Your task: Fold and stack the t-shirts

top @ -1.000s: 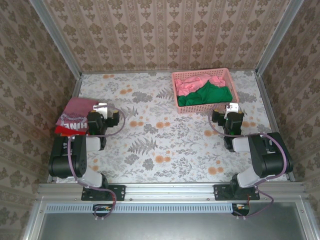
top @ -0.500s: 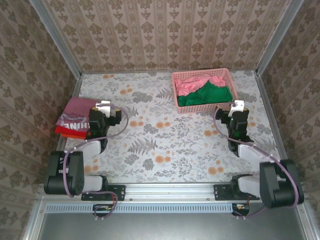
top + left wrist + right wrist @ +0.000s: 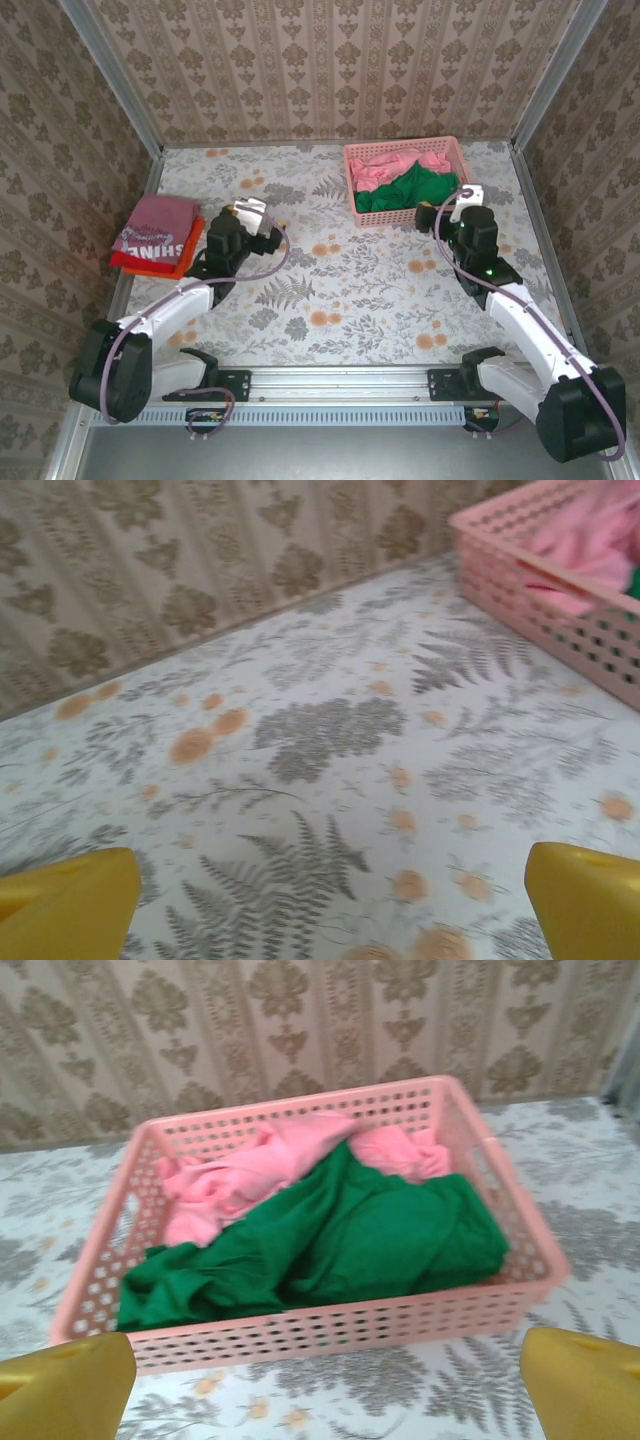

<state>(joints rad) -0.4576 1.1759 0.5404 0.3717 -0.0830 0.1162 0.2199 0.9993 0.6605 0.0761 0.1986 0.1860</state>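
Observation:
I keep moving my right gripper to the basket's short rim (image 3: 349, 170) facing my left gripper, because that rim is clear of cloth, until the right gripper's open fingers are on both sides of it.
Two folded t-shirts lie stacked at the table's left edge: a dusty-red one with white lettering (image 3: 152, 230) on top of an orange-red one (image 3: 150, 262). A crumpled salmon-pink t-shirt (image 3: 385, 165) (image 3: 250, 1175) (image 3: 590, 545) lies in the pink basket (image 3: 455, 160) (image 3: 330, 1325) (image 3: 540, 590), partly under a green garment (image 3: 410, 190) (image 3: 340, 1230). My left gripper (image 3: 262, 222) (image 3: 330, 900) hangs open over bare table, right of the stack, and points toward the basket. My right gripper (image 3: 448, 208) (image 3: 325, 1375) stands open and empty just in front of the basket's near wall.
The flowered table top (image 3: 340, 280) stretches between the stack and the basket. Patterned walls (image 3: 330, 70) close in the back and both sides. The basket sits at the back right, close to the right wall.
Both arms have stretched out from their folded poses. The left gripper moved right, away from the stack; the right gripper moved up to the basket. Both stayed open.

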